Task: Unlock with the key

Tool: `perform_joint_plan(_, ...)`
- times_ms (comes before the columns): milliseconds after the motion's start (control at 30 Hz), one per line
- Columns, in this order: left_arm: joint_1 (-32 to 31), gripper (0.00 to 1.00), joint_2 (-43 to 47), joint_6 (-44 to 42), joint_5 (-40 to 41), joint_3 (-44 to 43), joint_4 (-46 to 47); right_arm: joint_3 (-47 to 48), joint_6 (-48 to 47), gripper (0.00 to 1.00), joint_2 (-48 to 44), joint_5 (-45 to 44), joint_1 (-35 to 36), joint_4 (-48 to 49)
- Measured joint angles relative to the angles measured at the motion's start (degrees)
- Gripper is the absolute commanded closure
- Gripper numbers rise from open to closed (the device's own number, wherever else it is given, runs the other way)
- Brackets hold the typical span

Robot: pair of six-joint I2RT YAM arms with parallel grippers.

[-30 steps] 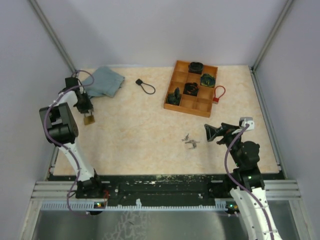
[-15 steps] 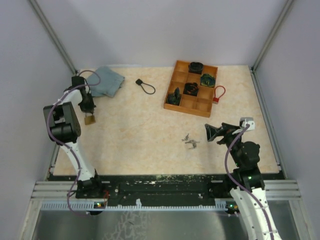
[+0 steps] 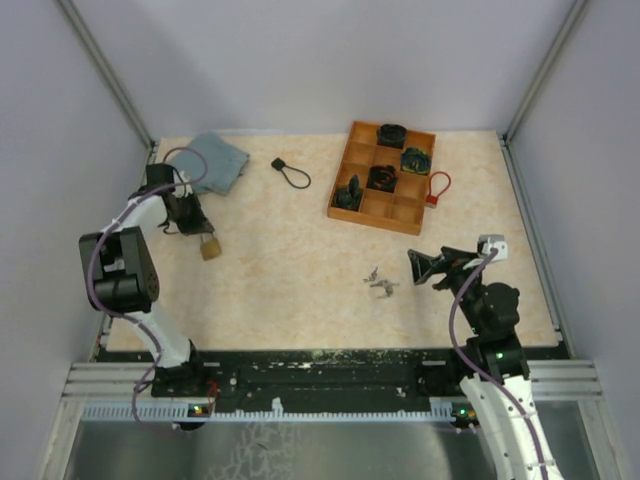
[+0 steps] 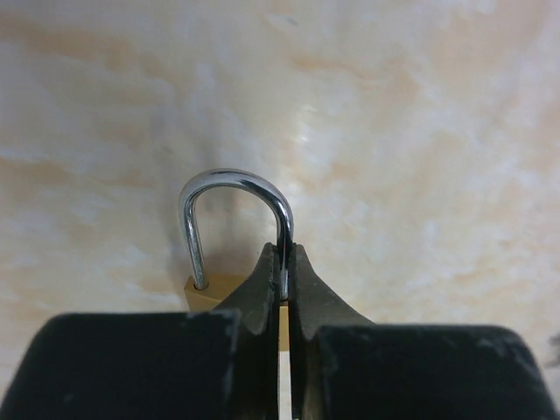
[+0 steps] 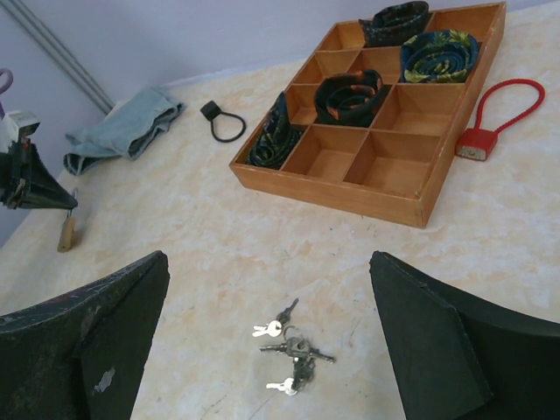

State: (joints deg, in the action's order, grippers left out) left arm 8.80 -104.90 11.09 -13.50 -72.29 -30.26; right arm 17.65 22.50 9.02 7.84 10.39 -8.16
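My left gripper is carrying the brass padlock toward the keys (image 3: 381, 283) and should continue, releasing it short of them, as the tabletop from padlock to keys (image 3: 288, 252) is clear.
A brass padlock (image 3: 210, 247) with a silver shackle (image 4: 234, 210) hangs from my left gripper (image 3: 198, 229) at the table's left side. In the left wrist view the left gripper (image 4: 285, 262) is shut on the shackle's right leg, the brass body (image 4: 203, 289) partly hidden behind the fingers. The padlock also shows small in the right wrist view (image 5: 66, 234). A bunch of keys (image 3: 380, 282) lies on the table right of centre. My right gripper (image 3: 425, 266) is open just right of it; in the right wrist view the keys (image 5: 293, 348) lie between its wide-spread fingers (image 5: 105, 337).
A wooden compartment tray (image 3: 381, 177) holding rolled ties stands at the back right. A red cable lock (image 3: 436, 188) lies at its right. A black cable lock (image 3: 291, 172) and a blue-grey cloth (image 3: 215, 162) lie at the back left.
My left gripper has carried the padlock to the right and nearer, away from the left wall. The right arm and the keys have not moved.
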Motion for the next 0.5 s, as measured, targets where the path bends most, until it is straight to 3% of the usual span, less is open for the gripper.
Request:
perform_joint_plan(233,-4.2,1.0,11.9,10.9,-12.4,15.0,11.0,0.0,0.0,0.02,3.0,4.3,0.0,1.0)
perform_joint_plan(500,-10.1,1.0,21.4,24.3,-18.2,29.3,29.0,-0.4,0.4,0.02,7.8,11.8,0.1,4.2)
